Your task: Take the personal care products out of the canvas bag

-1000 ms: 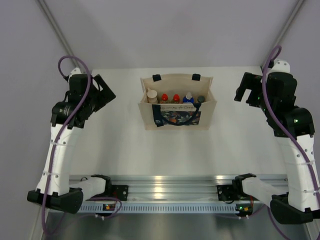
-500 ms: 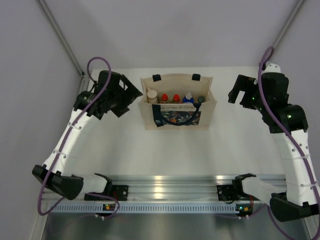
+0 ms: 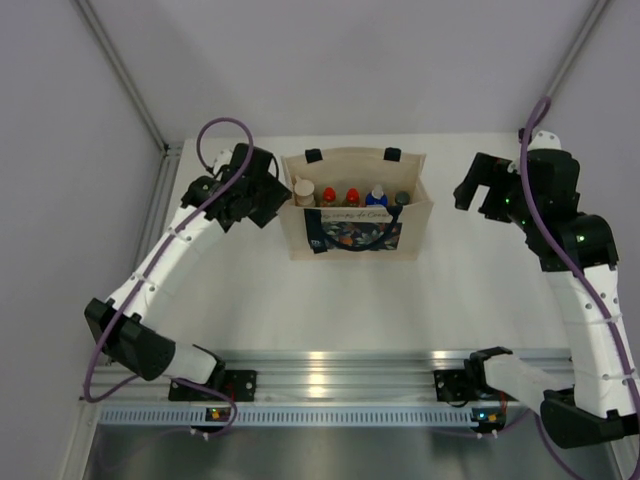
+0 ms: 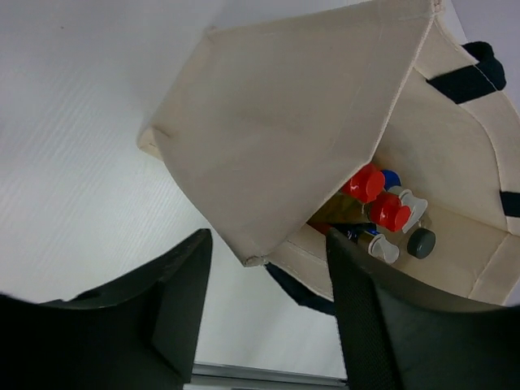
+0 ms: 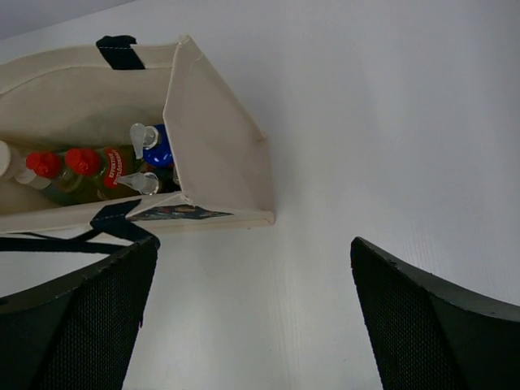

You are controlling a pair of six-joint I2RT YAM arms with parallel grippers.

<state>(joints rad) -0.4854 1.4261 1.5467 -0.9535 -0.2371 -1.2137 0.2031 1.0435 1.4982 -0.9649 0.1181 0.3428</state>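
Note:
The robot's left gripper has the bag's near top corner (image 4: 255,257) between its open fingers, so it should close on the corner next and hold it while the right gripper takes out the beige-capped product (image 3: 304,188).
The canvas bag (image 3: 355,228) stands upright at the table's far middle, with the personal care products (image 3: 352,196) in a row inside: beige, red, red, blue and dark caps. My left gripper (image 3: 273,198) hovers at the bag's left end, jaws partly apart and holding nothing. In the left wrist view the bag's near top corner (image 4: 252,258) lies between the fingers (image 4: 185,301), with red caps (image 4: 363,183) visible inside. My right gripper (image 3: 478,190) hangs open to the right of the bag (image 5: 219,154), apart from it, and the right wrist view shows a blue cap (image 5: 159,154).
The white table (image 3: 250,300) ends at grey walls on the left, back and right. An aluminium rail (image 3: 320,365) with both arm bases runs along the near edge. One of the bag's black handles (image 3: 350,235) hangs over its printed front, the other over the back rim.
My left arm has swung right from the table's left side up to the bag's left end, and its jaws have narrowed. The right arm has shifted slightly left, still open.

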